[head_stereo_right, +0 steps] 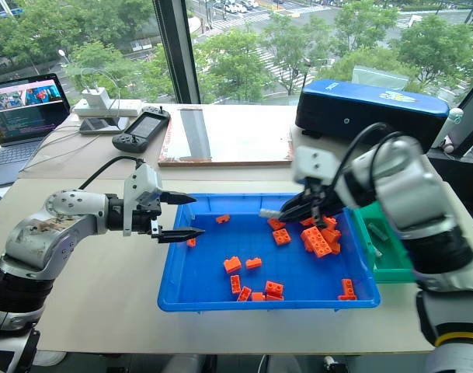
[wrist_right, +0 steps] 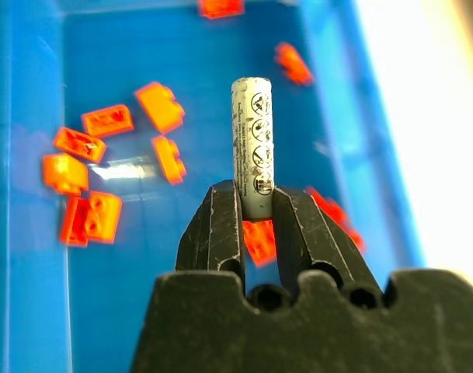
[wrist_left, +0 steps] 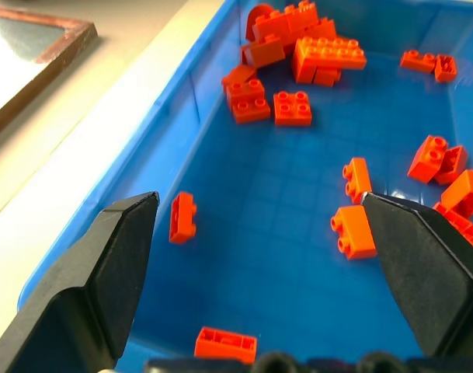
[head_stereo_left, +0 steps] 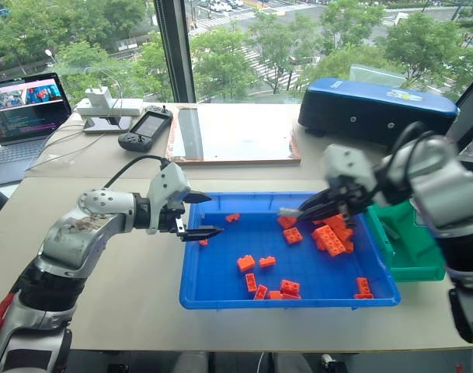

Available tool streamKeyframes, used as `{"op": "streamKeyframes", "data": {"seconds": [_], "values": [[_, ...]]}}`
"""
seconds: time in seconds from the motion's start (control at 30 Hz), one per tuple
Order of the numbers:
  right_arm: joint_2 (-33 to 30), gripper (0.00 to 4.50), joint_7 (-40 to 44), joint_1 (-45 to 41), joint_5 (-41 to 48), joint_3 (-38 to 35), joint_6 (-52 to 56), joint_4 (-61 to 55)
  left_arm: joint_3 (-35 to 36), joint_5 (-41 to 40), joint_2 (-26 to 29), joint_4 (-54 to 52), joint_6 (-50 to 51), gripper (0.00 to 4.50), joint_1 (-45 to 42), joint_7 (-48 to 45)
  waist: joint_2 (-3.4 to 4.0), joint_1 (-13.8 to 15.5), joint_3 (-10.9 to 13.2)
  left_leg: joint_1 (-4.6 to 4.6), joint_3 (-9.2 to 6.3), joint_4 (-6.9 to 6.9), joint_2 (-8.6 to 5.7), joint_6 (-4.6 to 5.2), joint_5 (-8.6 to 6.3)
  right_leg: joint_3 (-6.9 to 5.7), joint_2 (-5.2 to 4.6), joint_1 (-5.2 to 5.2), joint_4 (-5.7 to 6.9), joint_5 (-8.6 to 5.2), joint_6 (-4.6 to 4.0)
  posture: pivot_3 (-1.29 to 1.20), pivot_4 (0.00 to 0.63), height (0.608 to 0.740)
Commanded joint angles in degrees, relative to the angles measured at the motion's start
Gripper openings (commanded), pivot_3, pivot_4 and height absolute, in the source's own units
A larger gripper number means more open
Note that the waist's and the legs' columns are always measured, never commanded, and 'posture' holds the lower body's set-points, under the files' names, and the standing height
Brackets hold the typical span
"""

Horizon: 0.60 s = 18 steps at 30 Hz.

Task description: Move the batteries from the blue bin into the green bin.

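My right gripper should keep carrying the battery [head_stereo_left: 288,211], which it holds by one end clear above the orange bricks, until it hangs over the green bin [head_stereo_left: 419,249].
The blue bin [head_stereo_left: 220,299] sits on the table in front of me, scattered with orange toy bricks [head_stereo_left: 329,237]. My right gripper [head_stereo_left: 307,210] hangs above the bin's right half, shut on a silver-grey battery [wrist_right: 252,132] that sticks out past its fingertips [wrist_right: 220,206]. The battery's free end [head_stereo_left: 287,210] points towards the bin's middle. The green bin [head_stereo_left: 419,260] stands against the blue bin's right side, partly behind my right arm, and a slim grey object [head_stereo_right: 376,231] lies inside it. My left gripper [head_stereo_left: 203,215] is open over the bin's left edge, with nothing between its fingers [wrist_left: 119,256].
A dark navy case [head_stereo_left: 376,109] stands at the back right. A framed board [head_stereo_left: 236,136], a handheld controller [head_stereo_left: 145,128], a power strip [head_stereo_left: 104,105] and a laptop [head_stereo_left: 22,116] lie along the back by the window.
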Motion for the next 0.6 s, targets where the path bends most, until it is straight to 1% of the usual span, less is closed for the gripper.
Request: {"op": "streamKeyframes", "data": {"seconds": [0.03, 0.13, 0.23, 0.33, 0.4, 0.47, 0.57, 0.6], "values": [[-7.02, 0.24, -6.30, 3.54, -2.41, -6.70, 3.53, 0.63, 2.16, -4.54, -2.14, -1.15, 0.10, 4.50, -2.01, -1.83, 0.00, 0.07, 0.00, 0.00, 0.02, 0.00, 0.00, 0.00, 0.00, 0.01, -0.01, 0.00, 0.00, 0.00, 0.00, 0.00, 0.150, 0.732], [-10.84, 0.24, -12.21, 8.83, -3.11, -13.16, 7.57, 1.04, 3.10, -6.58, -3.61, -0.11, 1.24, 4.50, -3.90, -2.03, -0.01, 0.16, 0.01, -0.01, 0.06, 0.00, -0.01, 0.02, -0.01, 0.02, -0.06, 0.02, -0.02, 0.00, 0.00, 0.00, 0.150, 0.732], [-12.44, 0.24, -15.22, 15.74, -2.28, -18.08, 12.57, -1.60, 3.82, -8.11, -4.62, 0.77, 1.41, 4.50, -5.45, -2.57, 0.00, -0.01, 0.00, -0.02, 0.07, 0.00, -0.01, 0.02, -0.01, 0.03, -0.06, 0.02, -0.01, 0.00, 0.00, 0.00, 0.150, 0.732], [-12.43, 0.24, -17.74, 22.42, -1.47, -22.67, 15.55, -4.32, 4.79, -10.83, -5.59, 0.96, 2.92, 4.50, -6.83, -2.99, 0.01, -0.21, 0.00, -0.01, 0.08, 0.00, 0.01, 0.03, -0.01, 0.05, -0.05, 0.02, 0.01, 0.00, 0.00, 0.00, 0.150, 0.732], [-11.93, 0.24, -20.08, 25.71, -1.36, -24.81, 16.88, -5.37, 4.90, -10.91, -6.24, 1.56, 2.52, 4.50, -7.89, -2.58, 0.00, -0.24, 0.00, -0.01, 0.09, 0.00, 0.01, 0.03, -0.01, 0.07, -0.05, 0.02, 0.01, 0.00, 0.00, 0.00, 0.150, 0.732], [-10.18, 1.26, -22.62, 29.77, -1.14, -26.35, 19.09, -7.32, 4.43, -10.63, -6.59, 2.48, 2.04, 4.50, -9.34, -2.94, 0.00, -0.08, 0.00, -0.01, 0.09, 0.00, -0.01, 0.03, -0.01, 0.07, -0.06, 0.02, 0.01, 0.00, 0.00, 0.00, 0.150, 0.732], [-7.71, 2.11, -25.54, 31.25, -0.18, -27.17, 18.68, -7.86, 3.95, -10.60, -6.89, 3.29, 2.05, 4.50, -10.39, -3.45, 0.00, -0.02, -0.01, -0.01, 0.07, 0.01, -0.01, 0.03, -0.01, 0.05, -0.05, 0.08, -0.01, 0.00, 0.00, 0.00, 0.150, 0.732], [-7.52, 2.51, -26.28, 31.36, -0.05, -27.13, 18.45, -7.85, 3.80, -10.43, -6.90, 3.49, 1.87, 4.50, -10.54, -3.60, 0.00, -0.06, -0.01, -0.01, 0.09, 0.01, -0.03, 0.02, -0.01, 0.07, -0.06, 0.07, -0.02, 0.00, 0.00, 0.00, 0.150, 0.732]]}}
